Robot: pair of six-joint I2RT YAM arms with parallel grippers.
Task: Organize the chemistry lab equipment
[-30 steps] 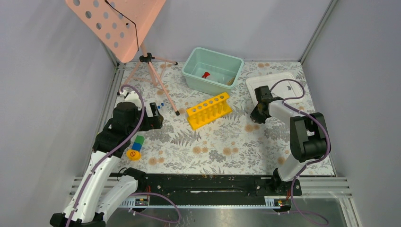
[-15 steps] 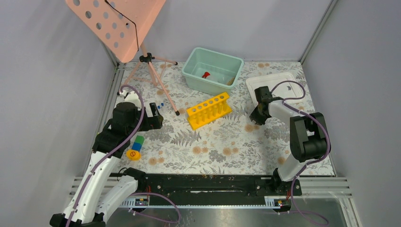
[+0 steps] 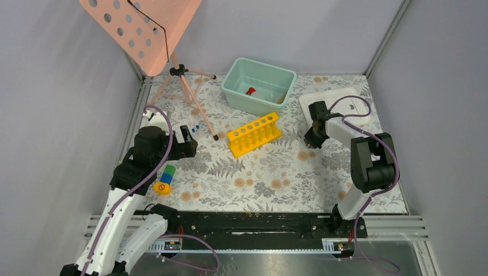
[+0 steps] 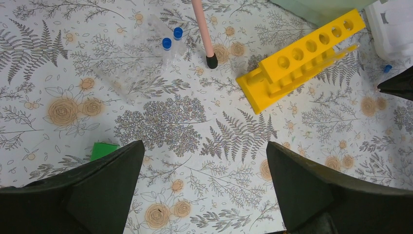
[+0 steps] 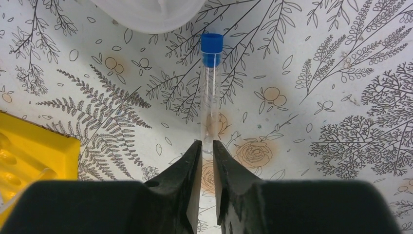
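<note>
I should open my right gripper, lift clear, turn my wrist and come to the tube from another side, because my right gripper is pinching only the rounded bottom end of the tube.
A clear blue-capped tube lies on the floral mat, its cap pointing away from my right gripper. The narrow jaws pinch the tube's rounded bottom end. Seen from above, that right gripper sits just right of the yellow test-tube rack. Two more blue-capped tubes lie beside the pink tripod leg. My left gripper hovers wide open over bare mat, nothing between its fingers. The red-capped bottle lies in the green bin.
A white tray stands at the back right, close behind the right gripper. The pink perforated stand rises at the back left. A green-blue block stack and a yellow disc lie by the left arm.
The right jaws widened briefly, then closed in on the tube's end; the right wrist shifted slightly toward the back. The left arm barely moved.
</note>
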